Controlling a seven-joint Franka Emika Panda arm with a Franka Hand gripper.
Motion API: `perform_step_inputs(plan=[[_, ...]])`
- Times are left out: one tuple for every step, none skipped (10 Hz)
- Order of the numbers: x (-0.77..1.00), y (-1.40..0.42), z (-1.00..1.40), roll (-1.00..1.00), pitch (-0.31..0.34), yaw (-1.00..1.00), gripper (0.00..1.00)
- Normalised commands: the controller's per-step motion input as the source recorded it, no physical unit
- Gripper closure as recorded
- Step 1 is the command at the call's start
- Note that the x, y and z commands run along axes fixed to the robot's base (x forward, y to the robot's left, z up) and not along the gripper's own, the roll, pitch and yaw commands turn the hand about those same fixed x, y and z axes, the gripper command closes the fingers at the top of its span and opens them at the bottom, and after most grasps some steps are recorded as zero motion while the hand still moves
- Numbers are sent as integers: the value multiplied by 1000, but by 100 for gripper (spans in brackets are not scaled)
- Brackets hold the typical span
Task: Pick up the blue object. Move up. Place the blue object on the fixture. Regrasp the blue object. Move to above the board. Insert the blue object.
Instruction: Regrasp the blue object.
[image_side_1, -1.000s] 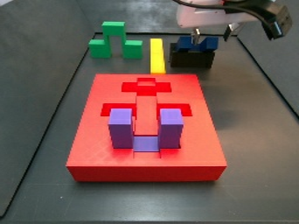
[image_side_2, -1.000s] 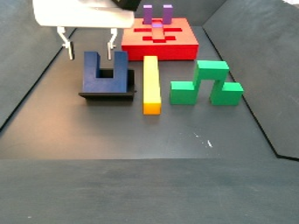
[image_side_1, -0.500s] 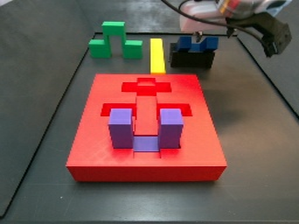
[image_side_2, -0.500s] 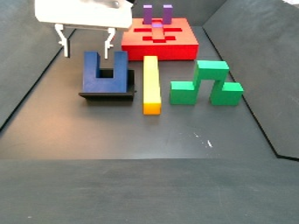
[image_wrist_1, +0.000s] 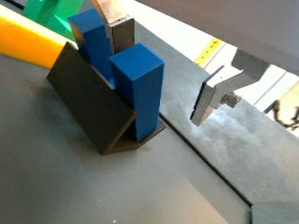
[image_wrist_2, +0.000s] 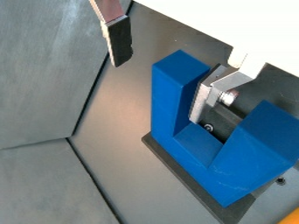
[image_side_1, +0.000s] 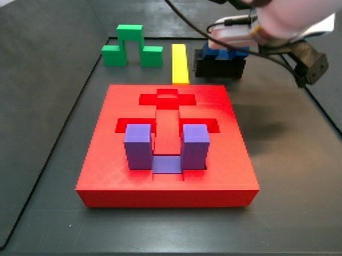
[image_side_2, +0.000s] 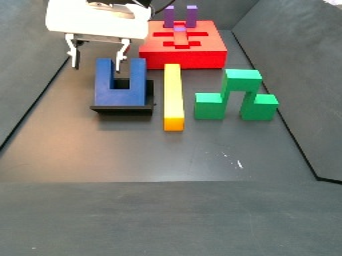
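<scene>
The black fixture is open over the blue object. The blue object will come loose and the fixture will stay behind when I lift the blue object.
The blue object stands prongs-up on the black fixture, seen also in a side view as the blue object on the fixture. My gripper is open and low over it. In both wrist views one prong stands between the fingers, touching neither. One finger is outside the block, and the other finger is in the gap between the prongs. The red board lies apart from the fixture.
A purple U-shaped block sits in the board's recess, seen also as the purple block. A yellow bar lies beside the fixture. A green stepped block stands beyond the bar. Dark walls ring the floor.
The gripper has come down a little over the blue object, and the wrist has swung round. Its jaws stay open and the blocks have not moved.
</scene>
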Motion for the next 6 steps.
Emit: perform_step_inputs(plan=[[0,-17,-46,137,0,0,0],[0,0,-57,126,0,11,0],[0,0,-63,160,0,0,0],[0,0,-109,200,0,0,0],[0,-3,-131,166,0,0,0],[0,0,0,40,0,0,0]])
